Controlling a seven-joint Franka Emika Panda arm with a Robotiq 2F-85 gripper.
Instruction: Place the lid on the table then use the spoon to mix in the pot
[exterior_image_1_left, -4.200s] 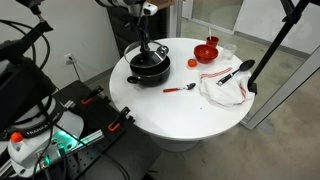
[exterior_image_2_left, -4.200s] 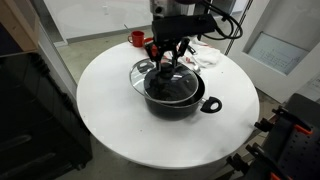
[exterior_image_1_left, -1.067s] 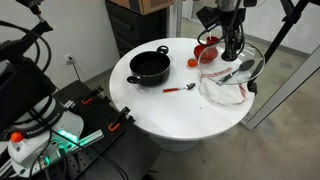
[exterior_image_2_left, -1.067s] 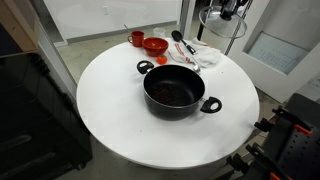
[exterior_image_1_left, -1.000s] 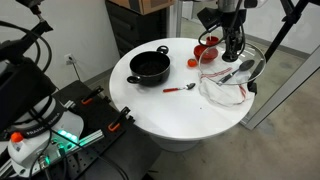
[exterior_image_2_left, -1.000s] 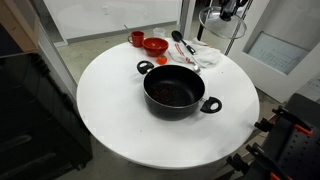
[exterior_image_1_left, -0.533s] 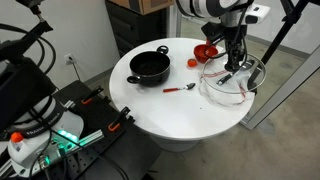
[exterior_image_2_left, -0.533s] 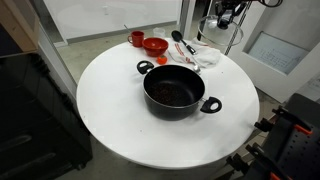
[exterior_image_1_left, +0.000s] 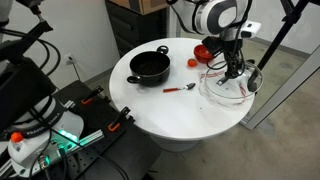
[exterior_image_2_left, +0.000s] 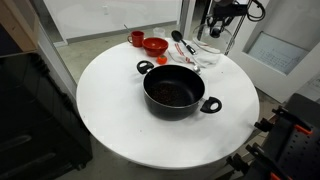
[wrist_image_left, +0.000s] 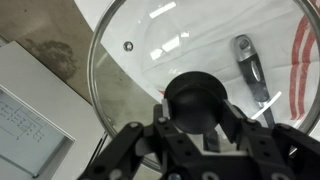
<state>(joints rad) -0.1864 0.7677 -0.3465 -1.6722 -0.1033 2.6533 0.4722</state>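
Observation:
I should keep lowering the glass lid (exterior_image_1_left: 228, 90), which is over the white cloth (exterior_image_1_left: 213, 75) and away from the red-handled spoon. I should let go of the lid's knob once the lid rests there.
My gripper (exterior_image_1_left: 236, 68) is shut on the dark knob of the clear glass lid (exterior_image_1_left: 243, 86) and holds it low over a white cloth at the table's (exterior_image_1_left: 170, 110) edge; whether the lid touches the cloth I cannot tell. In the wrist view the fingers (wrist_image_left: 200, 108) clamp the knob, with the lid's glass (wrist_image_left: 130, 60) spread beneath. The gripper also shows in an exterior view (exterior_image_2_left: 218, 24). The black pot (exterior_image_1_left: 150, 67) stands uncovered in both exterior views (exterior_image_2_left: 175, 92). The red-handled spoon (exterior_image_1_left: 180, 89) lies on the table between the pot and the cloth.
A red bowl (exterior_image_1_left: 205, 52) (exterior_image_2_left: 155, 45) and a small red cup (exterior_image_2_left: 136, 38) stand at the back of the table. A black utensil (wrist_image_left: 250, 65) lies on the red-striped white cloth (exterior_image_1_left: 222, 92), seen through the lid. The table edge is close beside the lid.
The gripper has carried the lid across, from over the pot to over the cloth, and has tilted a little. The pot and the spoon have not moved.

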